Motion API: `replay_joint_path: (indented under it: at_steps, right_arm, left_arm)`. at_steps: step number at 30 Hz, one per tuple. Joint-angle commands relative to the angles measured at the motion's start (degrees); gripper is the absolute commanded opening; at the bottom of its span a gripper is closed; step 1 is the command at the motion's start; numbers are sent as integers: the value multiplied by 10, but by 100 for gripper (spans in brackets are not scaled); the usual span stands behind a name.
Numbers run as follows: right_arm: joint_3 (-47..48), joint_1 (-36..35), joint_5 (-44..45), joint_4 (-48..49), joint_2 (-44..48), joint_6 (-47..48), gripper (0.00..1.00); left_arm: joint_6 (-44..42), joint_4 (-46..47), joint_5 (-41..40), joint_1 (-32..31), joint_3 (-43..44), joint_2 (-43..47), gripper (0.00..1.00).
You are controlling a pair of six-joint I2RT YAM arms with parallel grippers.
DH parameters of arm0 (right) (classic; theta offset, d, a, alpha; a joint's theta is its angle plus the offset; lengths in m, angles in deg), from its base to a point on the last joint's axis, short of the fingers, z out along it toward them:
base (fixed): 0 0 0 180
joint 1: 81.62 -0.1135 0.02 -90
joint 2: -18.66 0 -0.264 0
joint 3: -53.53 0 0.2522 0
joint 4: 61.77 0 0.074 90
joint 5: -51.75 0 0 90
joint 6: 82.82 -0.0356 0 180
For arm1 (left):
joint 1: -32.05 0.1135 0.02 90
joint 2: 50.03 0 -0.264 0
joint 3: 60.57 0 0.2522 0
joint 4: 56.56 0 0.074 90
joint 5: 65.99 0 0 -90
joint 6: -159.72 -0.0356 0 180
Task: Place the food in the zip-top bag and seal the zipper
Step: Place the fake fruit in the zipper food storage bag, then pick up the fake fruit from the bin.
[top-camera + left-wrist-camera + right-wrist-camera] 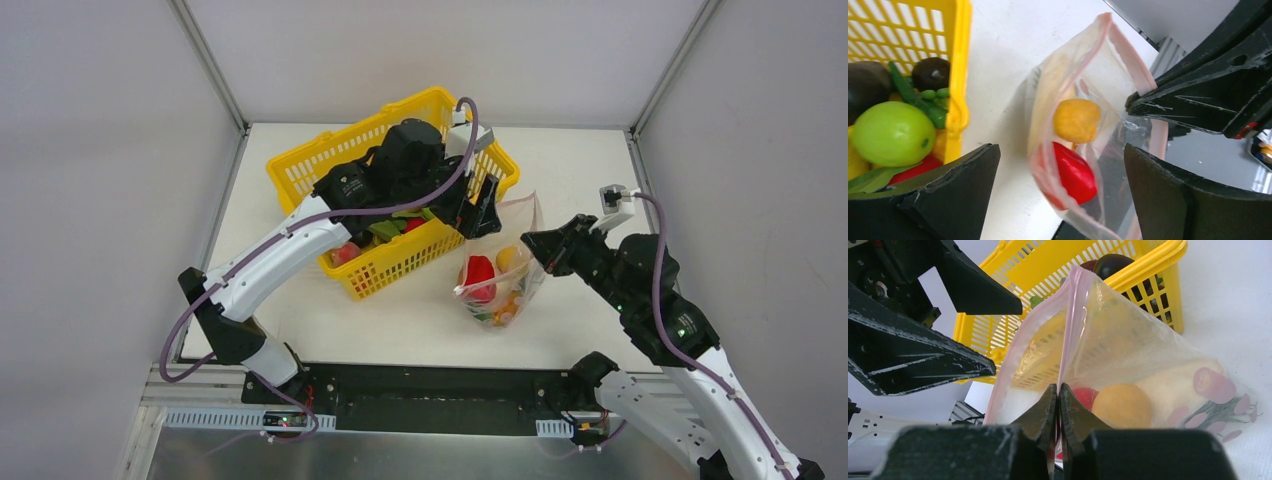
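My right gripper is holding the bag's opening [507, 248] open and there is still food in the basket [380, 238], so my left gripper should go there next and close on a piece.
The clear zip-top bag [500, 275] lies on the table right of the basket, its mouth held up and open. Its pinkish-red zipper [1129, 56] runs round the mouth and also shows in the right wrist view [1071, 325]. Inside are an orange piece [1077, 120], a red piece [1074, 175] and other food. My right gripper [1058, 388] is shut on the bag's mouth edge; it shows in the top view [532, 242]. My left gripper [1060, 150] is open and empty, hovering over the mouth [482, 212]. A green apple [893, 132] and a dark avocado [930, 73] lie in the basket.
The yellow lattice basket [300, 170] stands at the back centre with several more toy foods in it, under my left arm. White walls close the table on three sides. The right gripper's black fingers [1198, 100] sit close to my left gripper.
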Motion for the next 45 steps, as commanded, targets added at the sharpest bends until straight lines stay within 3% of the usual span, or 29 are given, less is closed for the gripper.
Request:
replay_joint_path:
  at_steps: [1,9,13,20,23,26,29,35,45]
  right_arm:
    - [8,-1,17,27,2,-3,7]
    - [7,-1,28,27,3,1,7]
    - [5,-1,24,27,1,-2,7]
    - [10,-1,21,23,-2,0,8]
    - [9,-1,28,17,2,0,8]
    - [5,-1,31,18,5,-2,8]
    - [2,-1,29,19,4,-3,8]
    - [-1,-1,31,20,12,2,8]
    - [-7,-2,42,16,20,15,8]
  left_arm:
    - [-39,1,-85,-5,-6,58,99]
    - [-64,-52,-322,-3,-75,131,99]
    - [-91,-128,-360,4,-62,123,99]
    - [-55,-293,-350,82,4,50,97]
    - [-62,-328,-288,134,1,37,97]
    - [-68,-371,-296,170,13,9,97]
    - [-97,-414,-243,194,30,-32,98]
    - [-113,-509,-190,200,86,-130,92]
    - [-134,-561,-196,201,44,-190,90]
